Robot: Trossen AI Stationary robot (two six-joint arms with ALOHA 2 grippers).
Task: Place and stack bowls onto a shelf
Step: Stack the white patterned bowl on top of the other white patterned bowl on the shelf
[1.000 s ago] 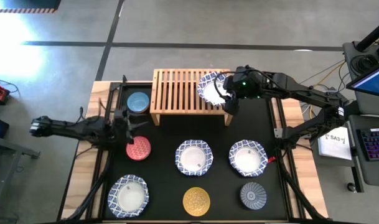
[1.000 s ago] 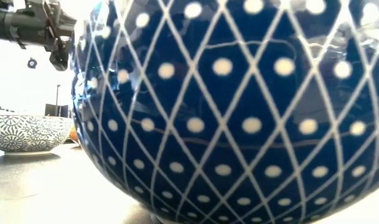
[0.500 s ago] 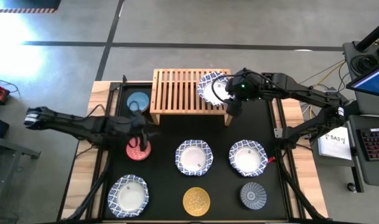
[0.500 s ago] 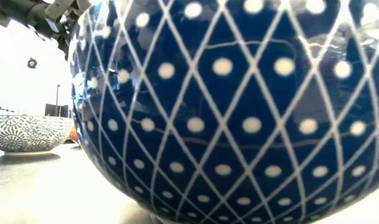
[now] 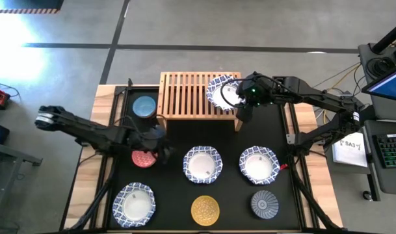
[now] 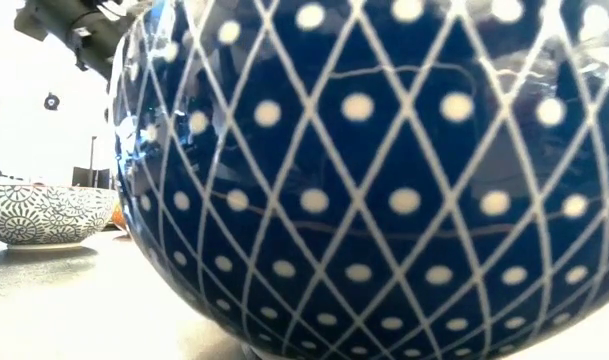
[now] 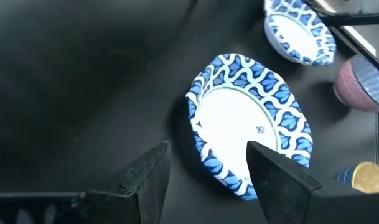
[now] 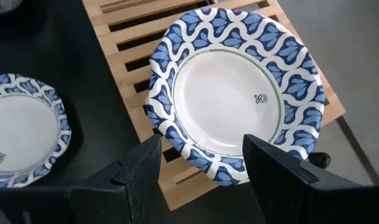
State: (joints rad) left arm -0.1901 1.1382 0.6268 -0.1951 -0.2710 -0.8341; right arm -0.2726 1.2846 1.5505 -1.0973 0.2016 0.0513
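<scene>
The middle white bowl [image 5: 203, 164] has the same wide rim as the bowl on the slats [image 5: 223, 92], so it should settle down into that one and hide it when the robot stacks it.
The light-wood shelf [image 5: 191, 97] stands at the table's far middle. One white bowl with a blue rim [image 5: 222, 92] [image 8: 236, 93] rests on the slats at its right end. My right gripper [image 8: 201, 143] [image 5: 240, 105] hangs open just above that bowl's near rim. My left gripper [image 7: 208, 149] [image 5: 164, 153] is open over the dark mat, right of the red bowl [image 5: 143, 159], its fingers pointing at the middle white bowl [image 5: 201, 164] [image 7: 248, 124], apart from it. A small blue bowl [image 5: 144, 106] sits left of the shelf.
On the mat sit two more white bowls [image 5: 258, 164] [image 5: 134, 203], a yellow bowl [image 5: 205, 210] and a dark grey ribbed bowl [image 5: 264, 203]. In the low view a dark blue dotted bowl wall [image 6: 384, 180] fills most of the picture. A desk with a keyboard [image 5: 389, 146] stands to the right.
My left gripper has swung from beside the small blue bowl toward the table's right, past the red bowl, toward the middle white bowl, turning as it went. It has stayed open. No bowl has moved.
</scene>
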